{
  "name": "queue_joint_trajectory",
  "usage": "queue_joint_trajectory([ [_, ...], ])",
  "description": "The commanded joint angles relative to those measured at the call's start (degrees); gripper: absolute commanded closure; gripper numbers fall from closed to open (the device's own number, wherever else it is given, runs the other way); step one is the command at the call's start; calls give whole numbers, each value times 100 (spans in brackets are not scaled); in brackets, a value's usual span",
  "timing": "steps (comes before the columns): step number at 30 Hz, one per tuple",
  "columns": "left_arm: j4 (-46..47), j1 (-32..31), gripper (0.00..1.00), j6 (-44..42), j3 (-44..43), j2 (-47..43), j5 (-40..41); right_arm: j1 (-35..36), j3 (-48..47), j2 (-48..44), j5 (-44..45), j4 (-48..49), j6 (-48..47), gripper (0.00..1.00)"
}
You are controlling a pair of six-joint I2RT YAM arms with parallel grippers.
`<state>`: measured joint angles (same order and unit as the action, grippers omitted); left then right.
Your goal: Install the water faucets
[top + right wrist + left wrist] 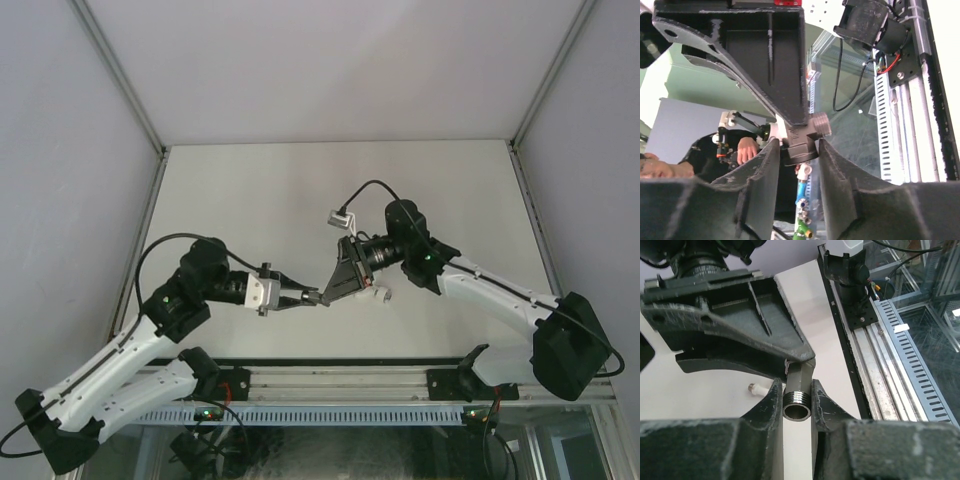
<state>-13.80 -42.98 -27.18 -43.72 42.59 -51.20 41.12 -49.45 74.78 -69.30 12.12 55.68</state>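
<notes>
The fitting's body (800, 375) sits at a slant in my right gripper, so that gripper should open, swing round to face my left gripper and take the fitting's end (801, 154) straight on.
A short dark-grey metal fitting (796, 405) with a silvery threaded end hangs above the table between both arms. My left gripper (796, 390) is shut on it, one finger pressed on each side of the thread. My right gripper (797, 145) holds the same fitting (805, 142) by its blocky body from the other side. In the top view the two grippers, left (316, 297) and right (332, 290), meet tip to tip near the table's middle front. The white bent tap (756, 388) (383, 293) lies loose on the table, just beside the right gripper.
A metal rail (330, 385) with a slotted cable duct runs along the near table edge, and the right arm's base (850, 275) is bolted to it. A small grey cable plug (340, 217) hangs above the right wrist. Pale walls close in the table on three sides.
</notes>
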Motion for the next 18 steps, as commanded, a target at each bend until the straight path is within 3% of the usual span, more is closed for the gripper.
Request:
queue_joint_trajectory([
  [1,105,-52,100,169,-189,-101,167,70,-283,-461,628,-239,-835,56],
  [7,761,-52,100,832,76,-353,586,117,-282,-1039,2146,-1318,-2108,44],
  [10,1451,-52,100,1528,300,-457,1069,506,-140,-1447,3503,-1691,-2934,41],
  [14,1802,-52,100,1904,470,-504,895,1213,640,-2104,4752,-898,-4571,41],
  [18,1923,-52,100,2112,506,-455,615,1661,1081,-2463,5060,-166,-5806,39],
])
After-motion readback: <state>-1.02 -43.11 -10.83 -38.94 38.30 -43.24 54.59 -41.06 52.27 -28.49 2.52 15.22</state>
